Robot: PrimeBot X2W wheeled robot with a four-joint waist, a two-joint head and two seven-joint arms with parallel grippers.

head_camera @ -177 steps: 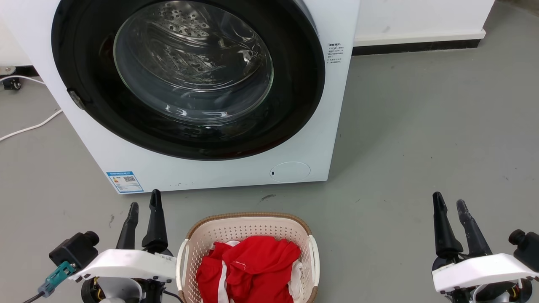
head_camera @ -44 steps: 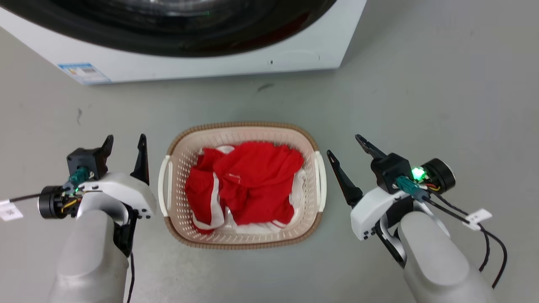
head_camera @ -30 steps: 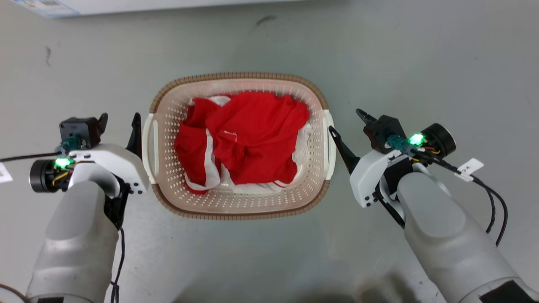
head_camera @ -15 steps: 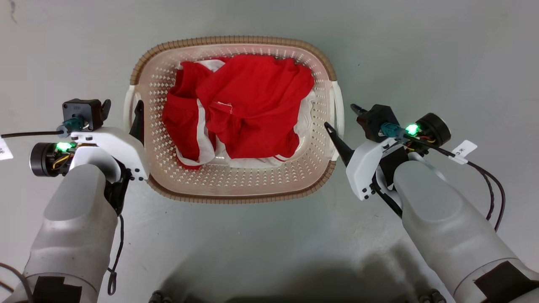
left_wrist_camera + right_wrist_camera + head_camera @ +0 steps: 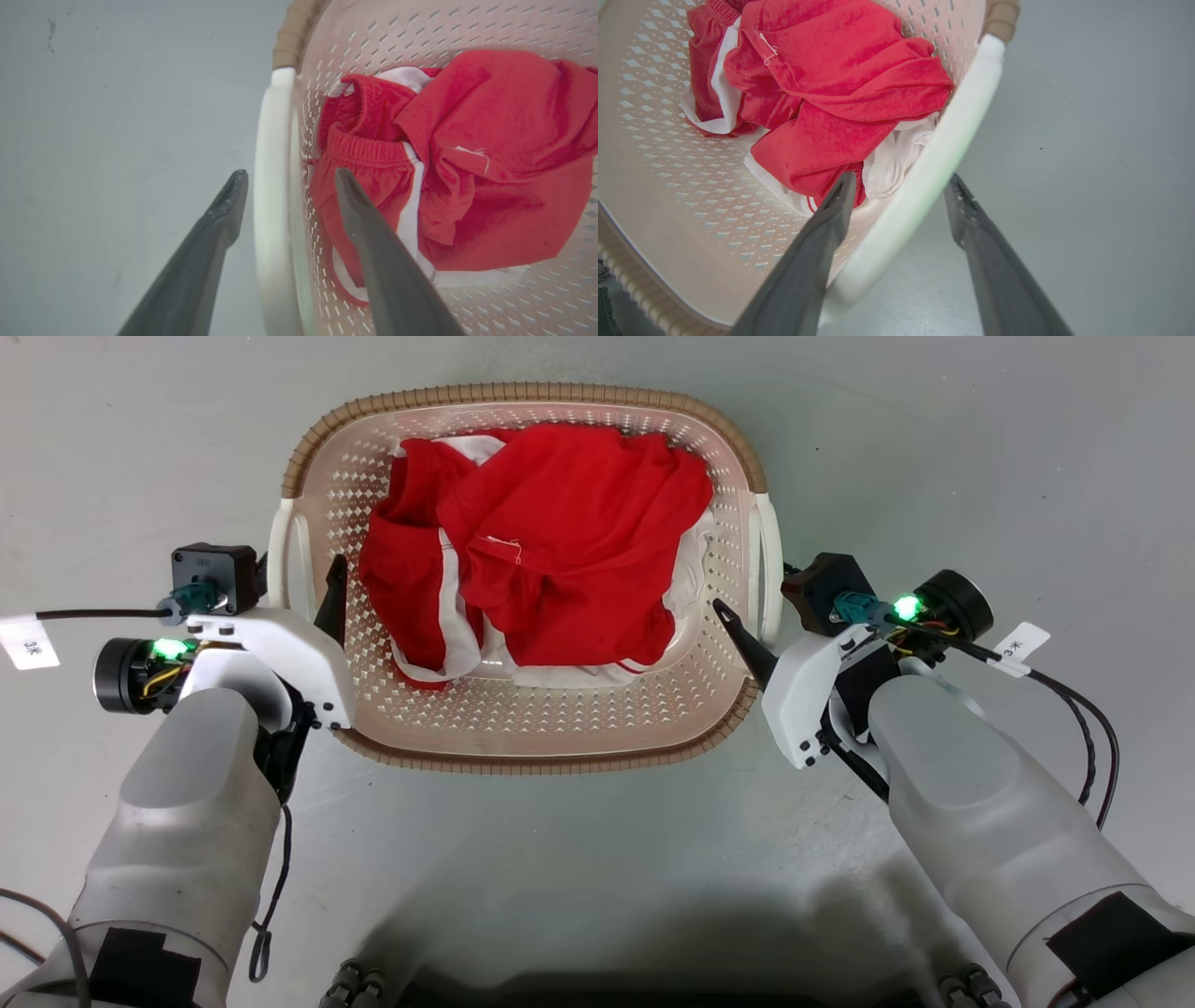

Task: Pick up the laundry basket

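Note:
My gripper will lift, and the white handle [image 5: 280,558] will stay in line and bring the basket along, because the handle runs straight on from the basket's brown rim [image 5: 293,476].
The laundry basket [image 5: 551,761] is cream perforated plastic with a brown rim, standing on the grey floor with red and white clothes [image 5: 551,541] inside. My left gripper [image 5: 299,583] is open and straddles the white left handle [image 5: 278,546], one finger inside the basket wall and one outside. The left wrist view shows that handle [image 5: 271,140] between the left gripper [image 5: 289,173] fingers, not pinched. My right gripper [image 5: 754,588] is open too, astride the white right handle [image 5: 767,551]. In the right wrist view the handle [image 5: 966,107] passes between the right gripper [image 5: 901,178] fingers, beside the clothes [image 5: 840,84].
Bare grey floor [image 5: 980,448] surrounds the basket on all sides. Black cables with white tags [image 5: 1022,642] hang off both wrists. My own dark shadow [image 5: 597,943] falls on the floor at the near edge.
The head camera has tilted down, so the washing machine left the picture. Both grippers moved inward from beside the basket until each has one finger inside it, astride a handle.

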